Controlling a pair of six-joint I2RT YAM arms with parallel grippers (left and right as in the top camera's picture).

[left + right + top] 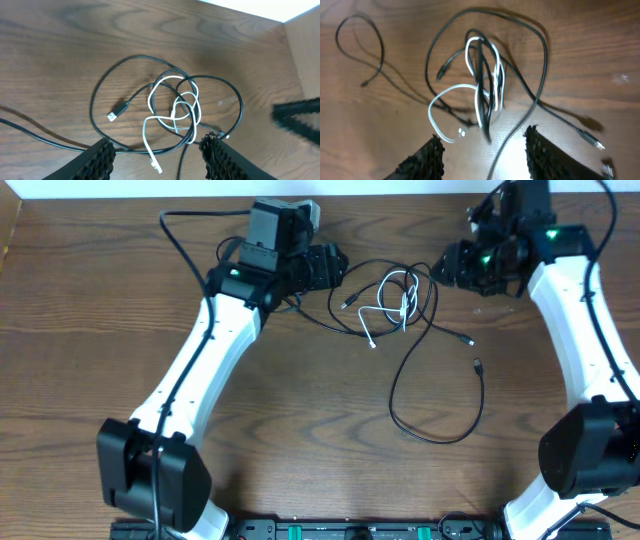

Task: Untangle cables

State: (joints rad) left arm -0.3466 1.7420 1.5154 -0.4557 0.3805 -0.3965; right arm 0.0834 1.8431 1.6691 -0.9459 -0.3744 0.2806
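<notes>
My gripper will bring the white cable (198,108) up together with the pieces of black cable, still tangled, when I lift, because the white cable winds through the black cable loops (192,122).
The cables lie knotted on the wooden table between my two grippers. A white cable (385,305) winds through the black loops (420,290). One long black cable (440,405) trails toward the front in a wide loop. In the left wrist view the white cable (172,107) crosses a black loop (97,97) with a plug (117,111). My left gripper (157,157) hangs open above the white end plug (155,165), holding nothing. My right gripper (482,150) is open too; a black strand (512,142) lies on the table below its jaws, and the white cable (485,75) sits ahead.
Left gripper (338,266) and right gripper (442,270) flank the tangle near the table's far edge (400,202). A small clear speck (480,308) lies right of the cables. Both arm bases (150,470) stand at the front.
</notes>
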